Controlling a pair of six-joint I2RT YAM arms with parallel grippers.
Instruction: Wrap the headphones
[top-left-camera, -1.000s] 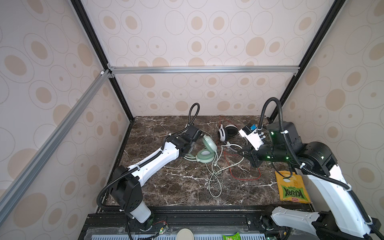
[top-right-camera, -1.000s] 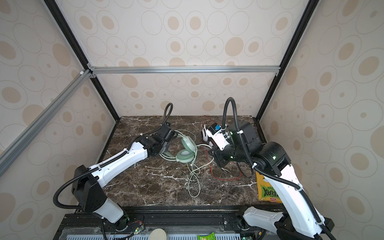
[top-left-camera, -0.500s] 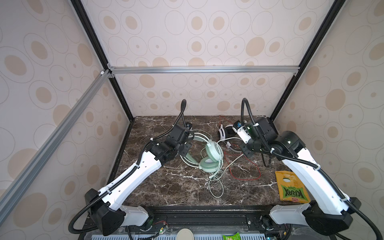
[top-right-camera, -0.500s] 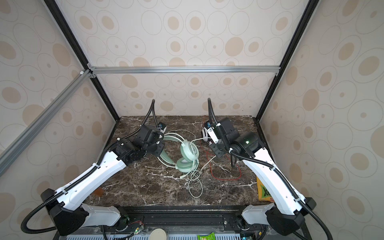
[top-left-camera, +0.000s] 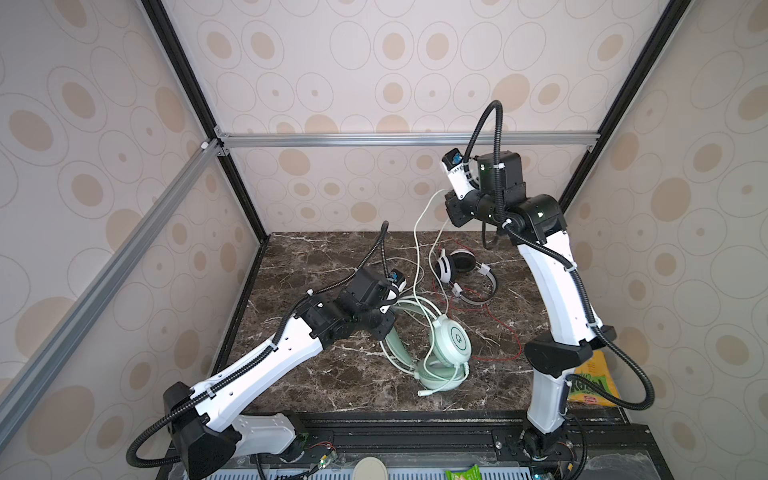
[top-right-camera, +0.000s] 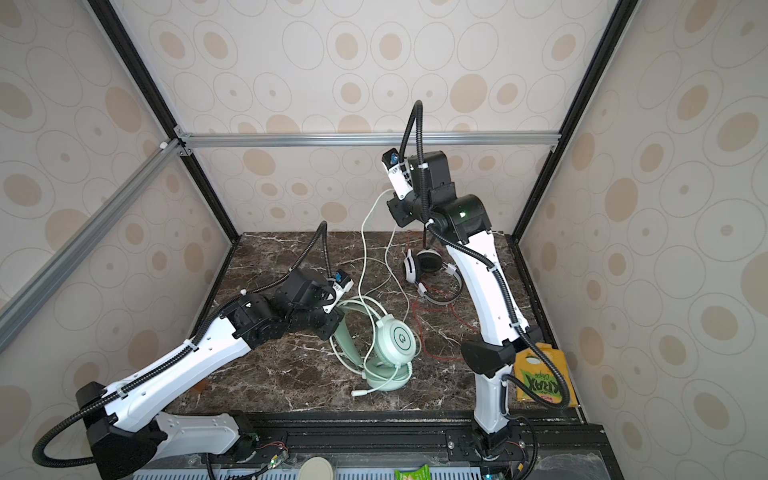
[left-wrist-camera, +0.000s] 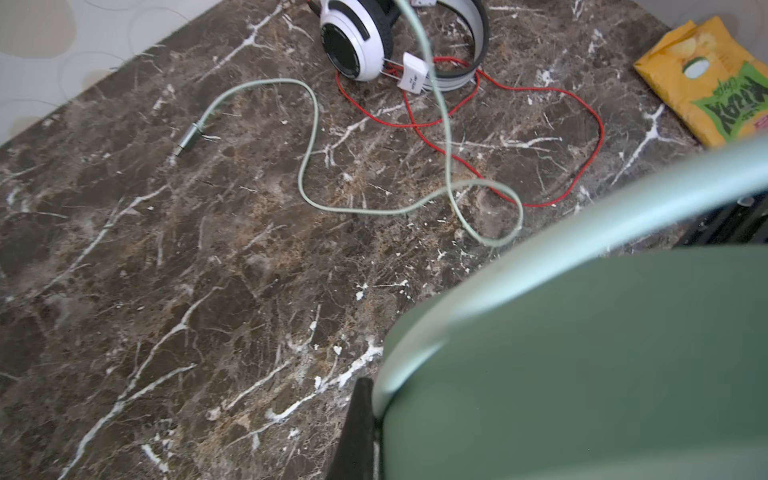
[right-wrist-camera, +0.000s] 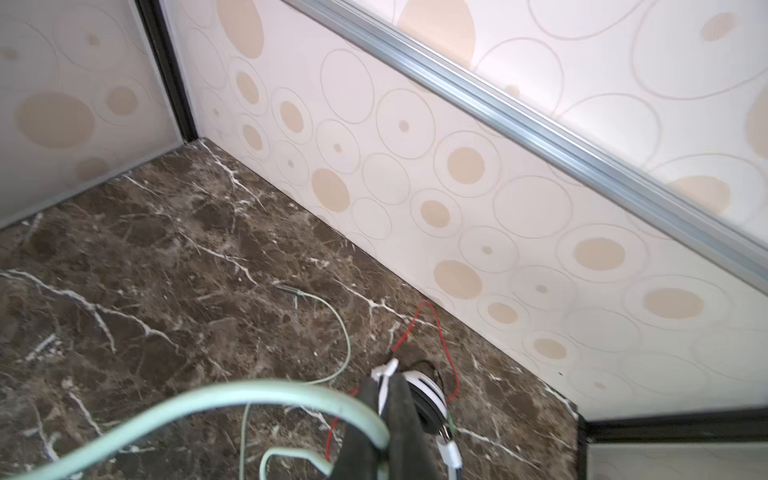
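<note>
The pale green cable (top-left-camera: 417, 232) goes up behind the mint-green headphones, so the robot's left gripper should swing the headphones up and outward while its right gripper brings the cable down in front.
The mint-green headphones (top-left-camera: 453, 343) (top-right-camera: 399, 338) are held up above the table, one earcup facing up. My left gripper (top-left-camera: 386, 330) (top-right-camera: 332, 328) is shut on their headband (left-wrist-camera: 582, 353); one black finger (left-wrist-camera: 358, 428) shows beside it. My right gripper (top-left-camera: 449, 201) (right-wrist-camera: 384, 401) hangs high near the back wall, shut on the pale green cable (top-left-camera: 417, 232) (right-wrist-camera: 266, 392), which rises in a loop from the table. The cable's plug (left-wrist-camera: 189, 139) rests on the marble. The white-and-black headphones (top-left-camera: 455, 266) (left-wrist-camera: 357, 45) lie at the back right with their red cable (top-left-camera: 498, 328) (left-wrist-camera: 540, 95) spread around them.
A yellow chips bag (top-left-camera: 590, 384) (left-wrist-camera: 706, 79) lies at the front right edge of the marble table (top-left-camera: 316, 374). Patterned walls close in the back and both sides. A metal rail (top-left-camera: 395, 139) crosses the back wall above the right gripper.
My right gripper has risen from table height to high near the back wall, drawing the pale green cable up. The mint-green headphones have shifted towards the front with the left gripper.
</note>
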